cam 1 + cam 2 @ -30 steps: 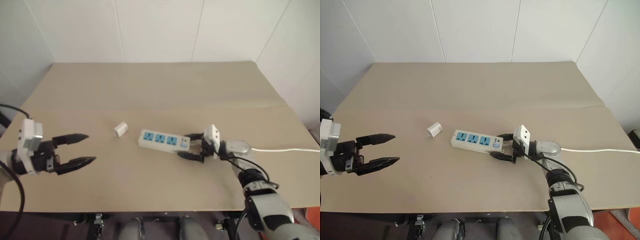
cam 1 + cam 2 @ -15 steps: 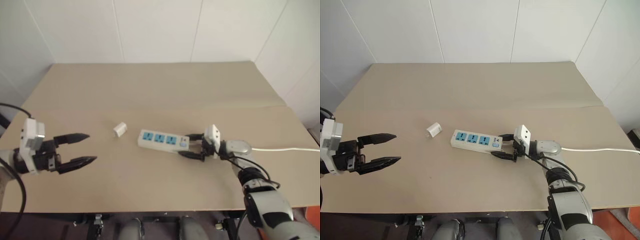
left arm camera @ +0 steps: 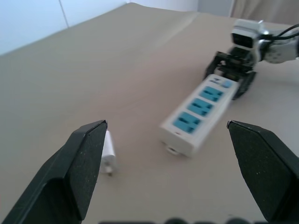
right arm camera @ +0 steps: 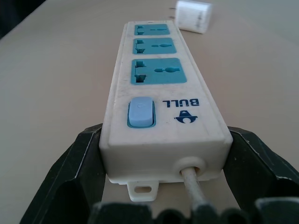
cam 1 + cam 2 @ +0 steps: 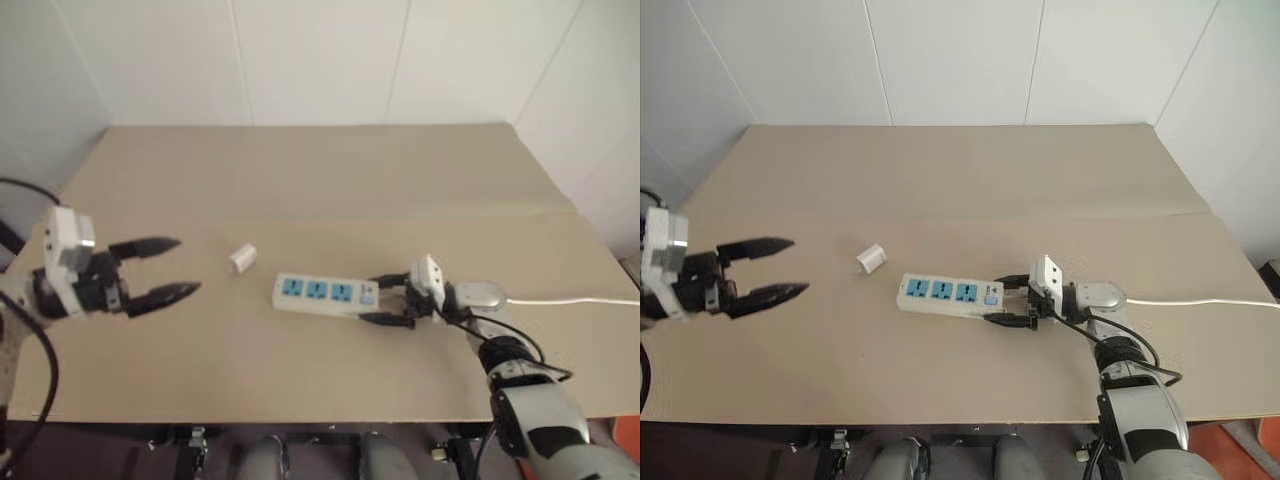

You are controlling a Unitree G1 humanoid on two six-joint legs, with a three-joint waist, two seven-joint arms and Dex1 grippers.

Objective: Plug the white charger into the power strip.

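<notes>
The white charger [image 5: 242, 259] will stay standing upright and cover its socket when I push it in, because the power strip's blue sockets [image 5: 317, 290] face up.
The white charger [image 5: 242, 259] lies on the table with bare surface around it. Right of it is the power strip [image 5: 327, 293], blue sockets facing up, nearly level across the head view. My right gripper [image 5: 386, 300] is shut on the strip's switch end, and in the right wrist view a finger [image 4: 86, 154] presses each side of that end where the cord leaves. My left gripper [image 5: 188, 266] hovers open to the left of the charger, pointing toward it. In the left wrist view the charger [image 3: 108, 149] sits beside one finger [image 3: 84, 163] and the power strip [image 3: 198, 114] lies beyond.
The tan table [image 5: 320, 180] runs back to a white wall. The strip's white cord [image 5: 570, 298] trails right off the table edge. A seam in the tabletop crosses behind the strip.
The left gripper has lifted and moved forward, still open. The right gripper has swung the strip's free end toward the near edge, so the strip lies more level. The charger has stayed put.
</notes>
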